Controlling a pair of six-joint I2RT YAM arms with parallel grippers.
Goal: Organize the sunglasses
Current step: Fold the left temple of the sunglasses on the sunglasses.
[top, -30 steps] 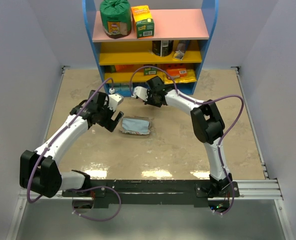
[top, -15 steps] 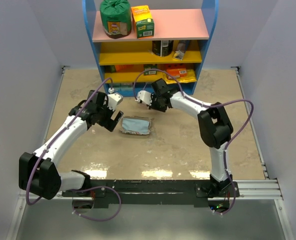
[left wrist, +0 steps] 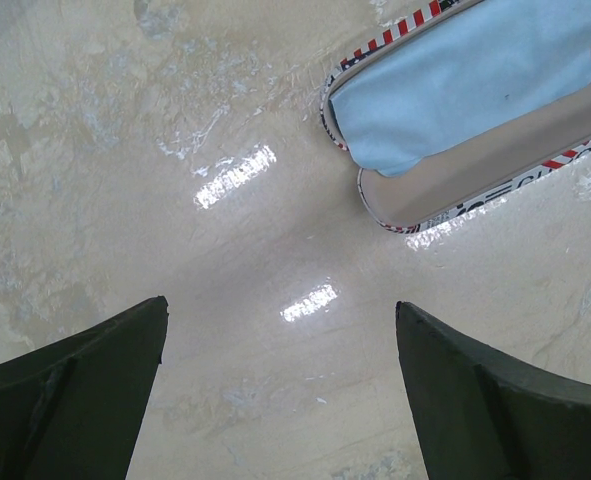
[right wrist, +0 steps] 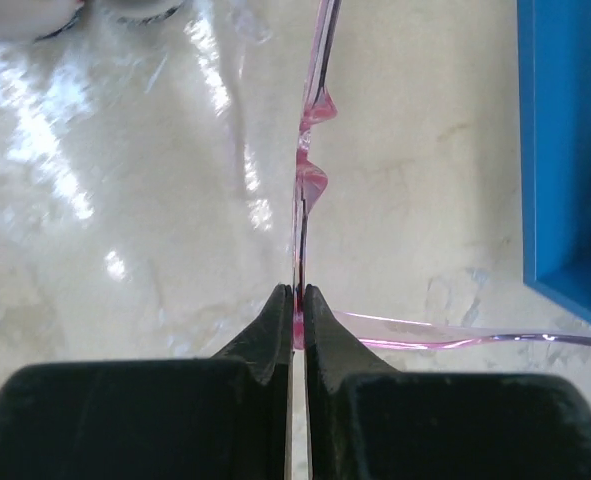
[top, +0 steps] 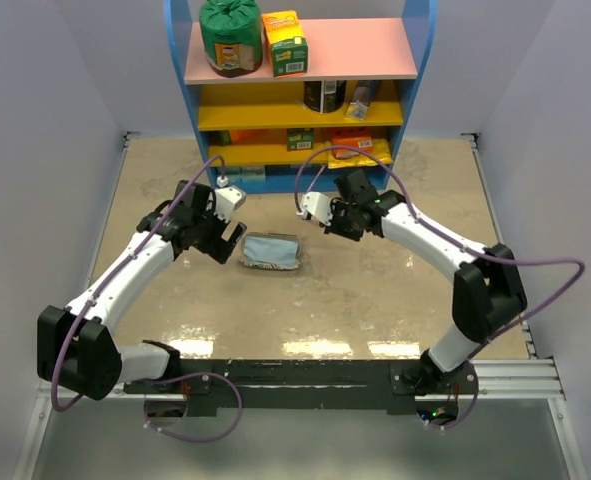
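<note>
An arm of the sunglasses (right wrist: pixel 475 337) is open and sticking out. My right gripper should bring them beside the glasses case so my left gripper can fold them first.
My right gripper (right wrist: pixel 296 292) is shut on the pink-tinted sunglasses (right wrist: pixel 308 180), pinching the thin frame edge-on, with one arm (right wrist: pixel 475 338) trailing to the right above the table. In the top view the right gripper (top: pixel 347 222) is right of the pouch; the sunglasses are too small to make out there. The grey-white pouch (top: pixel 269 262) lies mid-table with the light blue cloth (top: pixel 271 248) on it; both show in the left wrist view, pouch (left wrist: pixel 455 195) and cloth (left wrist: pixel 465 80). My left gripper (top: pixel 227 238) is open and empty just left of the pouch, also (left wrist: pixel 280 340).
A blue shelf unit (top: pixel 300 90) with pink and yellow shelves holding cans, boxes and packets stands at the back. Its blue bottom shelf (right wrist: pixel 567 150) is close behind the right gripper. White walls enclose the table on both sides.
My right arm has swung right and toward the near side, away from the shelf, carrying the sunglasses. The left arm, pouch and cloth have not moved.
</note>
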